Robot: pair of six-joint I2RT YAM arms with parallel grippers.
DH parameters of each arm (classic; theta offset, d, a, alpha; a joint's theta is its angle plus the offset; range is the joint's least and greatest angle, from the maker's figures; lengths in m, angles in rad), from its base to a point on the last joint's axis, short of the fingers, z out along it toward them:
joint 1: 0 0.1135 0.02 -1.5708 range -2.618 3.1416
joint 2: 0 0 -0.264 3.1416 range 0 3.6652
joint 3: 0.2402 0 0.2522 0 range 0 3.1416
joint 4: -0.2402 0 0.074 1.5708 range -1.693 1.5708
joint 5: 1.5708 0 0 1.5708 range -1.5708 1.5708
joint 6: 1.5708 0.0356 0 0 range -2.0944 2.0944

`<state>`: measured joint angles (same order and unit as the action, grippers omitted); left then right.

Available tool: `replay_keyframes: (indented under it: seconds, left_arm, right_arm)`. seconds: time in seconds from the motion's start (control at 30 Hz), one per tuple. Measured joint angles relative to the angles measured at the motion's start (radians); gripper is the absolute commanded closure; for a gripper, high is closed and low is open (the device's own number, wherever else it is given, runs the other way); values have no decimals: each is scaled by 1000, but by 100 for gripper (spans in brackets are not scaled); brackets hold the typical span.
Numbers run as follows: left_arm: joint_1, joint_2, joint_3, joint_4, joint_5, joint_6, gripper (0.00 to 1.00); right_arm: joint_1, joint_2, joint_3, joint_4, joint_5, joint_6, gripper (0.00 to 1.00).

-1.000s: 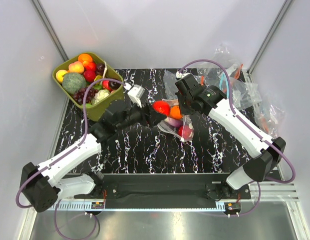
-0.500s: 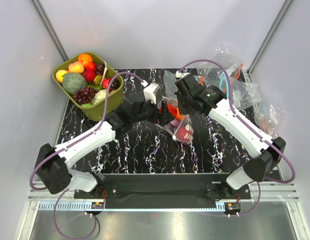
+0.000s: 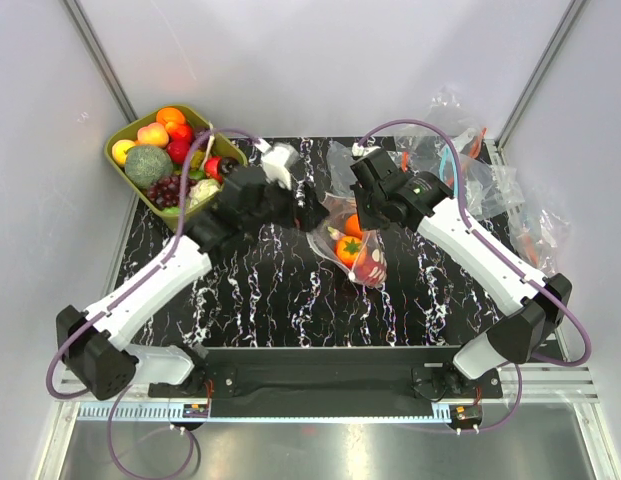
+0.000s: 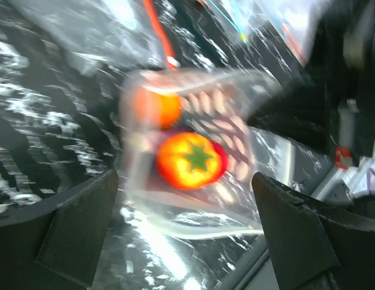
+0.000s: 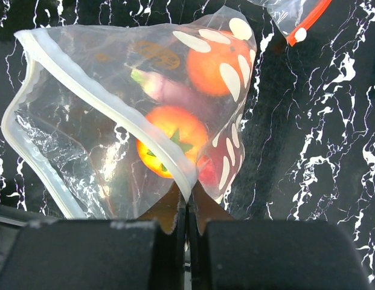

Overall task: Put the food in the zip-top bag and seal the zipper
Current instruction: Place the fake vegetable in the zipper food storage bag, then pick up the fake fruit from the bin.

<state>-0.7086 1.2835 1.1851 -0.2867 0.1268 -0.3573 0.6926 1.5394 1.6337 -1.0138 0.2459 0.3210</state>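
Note:
The tub's rim (image 3: 240, 160) leaves the dark plum (image 3: 228, 166) uncovered, so my empty left gripper keeps going toward the plum until its open fingers close around it.
The white-dotted zip-top bag (image 3: 355, 250) hangs open-mouthed over the black marbled table. My right gripper (image 3: 368, 218) is shut on its zipper strip (image 5: 115, 106), pinching the strip at the fingertips (image 5: 188, 202). The food inside is an orange-red tomato with a green star top (image 5: 172, 148), an orange (image 5: 214, 66), a purple piece (image 5: 169, 90) and a red piece (image 5: 211, 170). My left gripper (image 3: 308, 212) is open and empty just left of the bag. Its view shows the tomato (image 4: 190, 160) through the bag, between the spread fingers (image 4: 66, 235).
An olive-green tub (image 3: 120, 140) of more toy fruit and vegetables stands at the back left. A heap of clear undotted bags (image 3: 460, 155) lies at the back right, one with an orange strip (image 5: 308, 21). White walls close the sides and back.
My left gripper carried the orange-red tomato right into the bag's mouth, let it go and drew back to the left. The tomato now lies in the bag. The right gripper has held still.

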Motion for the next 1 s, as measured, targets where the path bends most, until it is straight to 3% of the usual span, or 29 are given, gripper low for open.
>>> replay_keyframes:
  seconds: [0.23,0.43,0.73,1.0]
  left_arm:
    - [334,50,177,-129,-52,48,1]
    - [512,233,422,-248,-119,93,1]
    - [681,495,561,-374,-71,148,1]
    - [702,661,635,-375,19,177,1]
  right_arm:
    - [0,-3,-23,11,-4,0,100]
    - [0,-3,-32,22,-5,0,100]
    - [-1,-11,-49,33,-29,0,100]
    - [-2,-11,-52,37,-31,0,100]
